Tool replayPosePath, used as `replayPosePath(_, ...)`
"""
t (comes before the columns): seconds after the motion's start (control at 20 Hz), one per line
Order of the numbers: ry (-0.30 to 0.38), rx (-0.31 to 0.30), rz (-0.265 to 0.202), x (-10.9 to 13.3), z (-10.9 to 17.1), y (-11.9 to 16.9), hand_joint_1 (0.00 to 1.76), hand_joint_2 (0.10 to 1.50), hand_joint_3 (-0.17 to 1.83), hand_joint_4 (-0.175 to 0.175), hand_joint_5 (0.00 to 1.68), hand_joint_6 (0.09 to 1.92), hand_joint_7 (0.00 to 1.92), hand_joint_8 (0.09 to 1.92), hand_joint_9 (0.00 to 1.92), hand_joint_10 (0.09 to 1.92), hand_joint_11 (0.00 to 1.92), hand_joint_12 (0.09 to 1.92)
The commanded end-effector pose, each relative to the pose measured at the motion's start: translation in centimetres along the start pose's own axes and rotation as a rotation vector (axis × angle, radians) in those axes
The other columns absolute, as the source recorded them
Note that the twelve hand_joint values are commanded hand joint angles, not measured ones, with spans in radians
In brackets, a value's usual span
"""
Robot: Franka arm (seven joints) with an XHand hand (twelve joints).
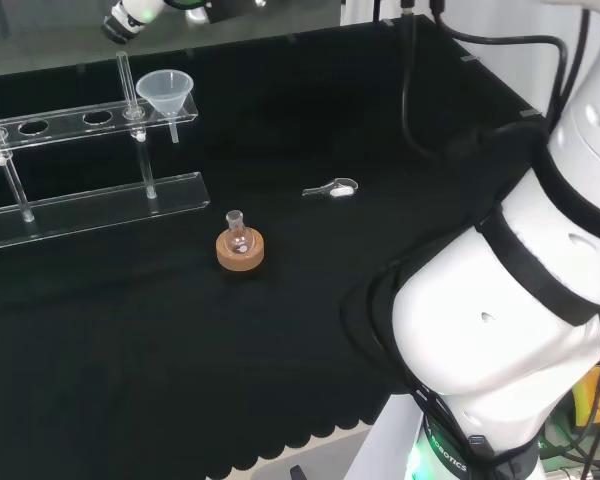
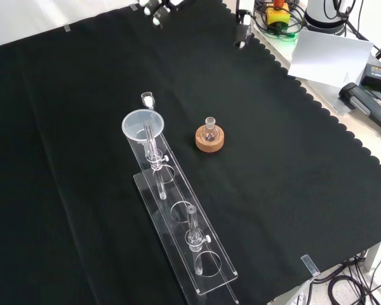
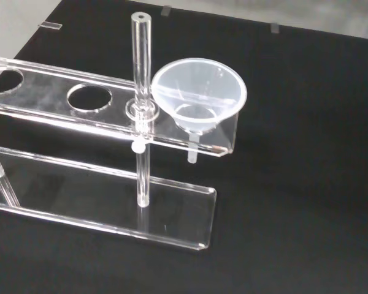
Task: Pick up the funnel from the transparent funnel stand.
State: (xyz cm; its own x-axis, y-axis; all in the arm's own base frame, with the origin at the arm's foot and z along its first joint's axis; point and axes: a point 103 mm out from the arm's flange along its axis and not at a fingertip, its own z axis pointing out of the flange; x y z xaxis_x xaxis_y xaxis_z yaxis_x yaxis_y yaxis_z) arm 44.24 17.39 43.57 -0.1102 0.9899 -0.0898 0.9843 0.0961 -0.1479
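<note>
The clear plastic funnel (image 2: 143,125) will slide up and out of the stand when I lift it, because the narrow stem (image 3: 193,148) hangs through the shelf's hole.
The clear plastic funnel (image 1: 165,92) sits upright in the end hole of the transparent funnel stand (image 1: 90,205), at the stand's right end in the head view. In the front view the funnel (image 2: 141,125) is at the stand's (image 2: 206,270) far end. The wrist view looks down on the funnel (image 3: 199,92), whose stem hangs through the stand's upper shelf (image 3: 43,107). The hand (image 1: 130,15) hovers above and beyond the funnel, apart from it. Its fingertips (image 2: 156,9) enter at the front view's top, spread wide and holding nothing.
A small round flask (image 1: 237,230) stands on a cork ring (image 1: 240,252) in front of the stand in the head view. A small clear piece (image 1: 332,188) lies on the cloth to its right. The arm's white links (image 1: 520,300) fill the head view's right.
</note>
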Motion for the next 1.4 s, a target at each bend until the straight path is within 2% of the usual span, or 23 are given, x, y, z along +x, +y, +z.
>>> replayPosePath(0.05,-0.017,0.037,-0.028,0.5,0.2,3.9,0.47,0.66,0.03,0.001,0.00,0.09,0.03,0.09,0.00,0.09,0.00,0.09)
replayPosePath(0.25,0.002,0.031,-0.035,-0.2,0.2,6.2,0.47,0.66,0.03,-0.020,0.00,0.09,0.07,0.09,0.01,0.09,0.00,0.09)
replayPosePath(0.4,0.001,0.035,-0.053,-0.7,0.6,7.2,0.47,0.66,0.03,-0.023,0.02,0.09,0.14,0.09,0.05,0.09,0.00,0.09)
replayPosePath(0.65,0.018,0.061,-0.058,-1.0,1.7,8.1,0.47,0.66,0.03,-0.027,0.02,0.09,0.20,0.09,0.10,0.09,0.00,0.09)
replayPosePath(0.9,0.002,0.089,-0.081,-0.4,3.1,8.3,0.48,0.67,0.03,-0.030,0.02,0.09,0.23,0.11,0.13,0.09,0.00,0.09)
replayPosePath(1.15,-0.016,0.134,-0.091,-0.1,4.7,8.3,0.48,0.67,0.03,-0.032,0.02,0.09,0.24,0.12,0.14,0.09,0.00,0.09)
replayPosePath(1.25,-0.033,0.183,-0.097,0.1,5.2,8.5,0.48,0.67,0.03,-0.033,0.02,0.09,0.24,0.12,0.14,0.09,0.00,0.09)
replayPosePath(1.4,-0.031,0.223,-0.107,-0.1,5.9,8.7,0.48,0.67,0.03,-0.036,0.00,0.09,0.22,0.12,0.13,0.09,0.00,0.09)
